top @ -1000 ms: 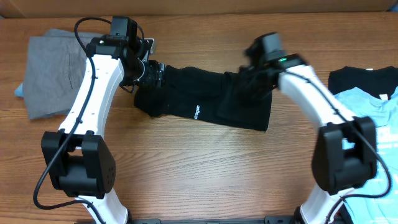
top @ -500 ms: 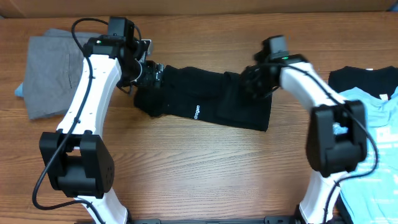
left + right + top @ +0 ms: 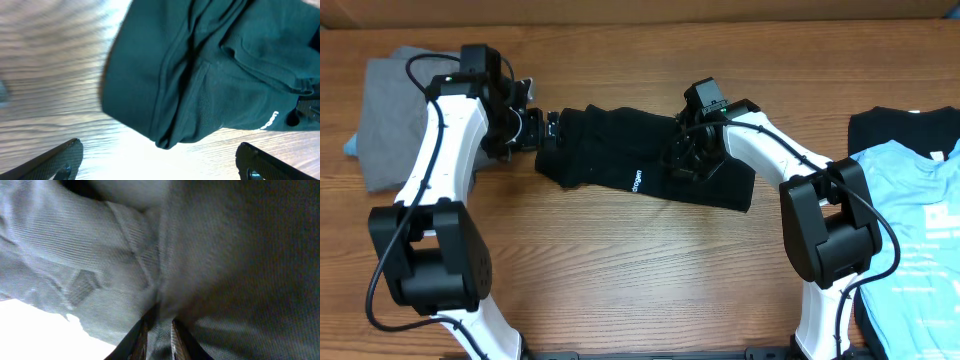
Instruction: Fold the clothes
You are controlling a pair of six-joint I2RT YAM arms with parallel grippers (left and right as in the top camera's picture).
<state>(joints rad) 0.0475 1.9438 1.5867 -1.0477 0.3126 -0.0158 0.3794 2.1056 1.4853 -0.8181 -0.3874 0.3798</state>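
Loose ridges [image 3: 175, 95] run down to the T-shirt's near edge. I expect the black T-shirt [image 3: 212, 97] to bunch up into deep, hanging folds when I pick it up with my left gripper.
A black T-shirt [image 3: 620, 150] lies bunched in a long strip across the middle of the table, with small white lettering [image 3: 636, 181] near its front edge. My left gripper [image 3: 532, 130] is open just off the shirt's left end. In the left wrist view its fingers [image 3: 159, 159] are spread wide on bare wood, and the shirt's edge [image 3: 200, 75] lies just ahead. My right gripper [image 3: 680, 160] is pressed down on the shirt's right half. In the right wrist view its fingers [image 3: 159, 330] are slightly apart, pressing on the black fabric [image 3: 225, 255].
A grey shirt [image 3: 400, 120] lies at the far left with a bit of light blue cloth [image 3: 350, 146] under it. At the right edge lie a light blue shirt [image 3: 910, 230] and another black shirt [image 3: 895, 125]. A cardboard wall [image 3: 640, 8] runs along the back.
My left gripper has moved left and down toward the table. My right gripper has moved left and down onto the shirt.
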